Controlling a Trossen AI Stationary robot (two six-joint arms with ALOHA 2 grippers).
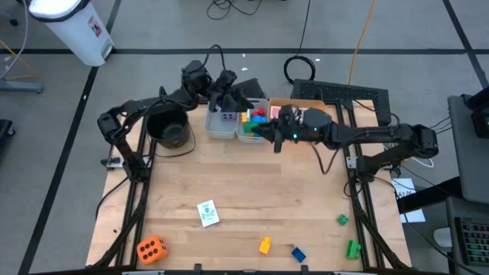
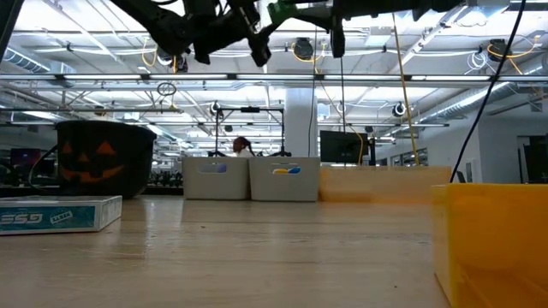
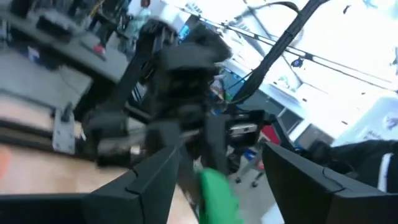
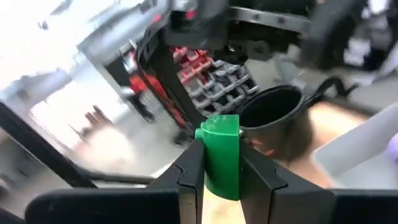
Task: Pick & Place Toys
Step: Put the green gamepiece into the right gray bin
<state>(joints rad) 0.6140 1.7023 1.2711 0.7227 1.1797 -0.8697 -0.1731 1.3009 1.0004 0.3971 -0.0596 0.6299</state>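
The green brick [image 3: 219, 200] is in my right gripper, under the open fingers of my left gripper. Next, my left gripper tilts down and grabs the brick's loose end [image 4: 221, 127].
My right gripper [image 1: 267, 131] hangs high over the far middle of the table, beside the two grey bins, shut on a green brick [image 4: 222, 155]. That brick also shows at the top of the low view [image 2: 287, 10]. My left gripper [image 1: 226, 93] stands open above the left bin [image 1: 220, 126], facing the right gripper, with nothing between its fingers [image 3: 143, 186]. The left bin holds a purple die [image 1: 228, 116]. The right bin [image 1: 250, 128] holds several coloured bricks. On the near table lie an orange die [image 1: 151, 248], a small flat box [image 1: 207, 213], and yellow [image 1: 264, 244], blue [image 1: 298, 253] and green [image 1: 353, 248] bricks. My right gripper pinches the green brick between its two fingers, on two opposite sides [image 4: 208, 171]. The brick's far end [image 4: 219, 124] sticks out beyond the fingertips. The fingers come roughly level from the table's right side. The brick is lifted well clear of the table.
A black pumpkin bucket [image 1: 168, 126] stands left of the bins. An orange tray [image 1: 302, 107] lies to their right, under the right arm. Another small green brick [image 1: 342, 220] lies near the right edge. The middle of the wooden table [image 1: 244, 183] is free.
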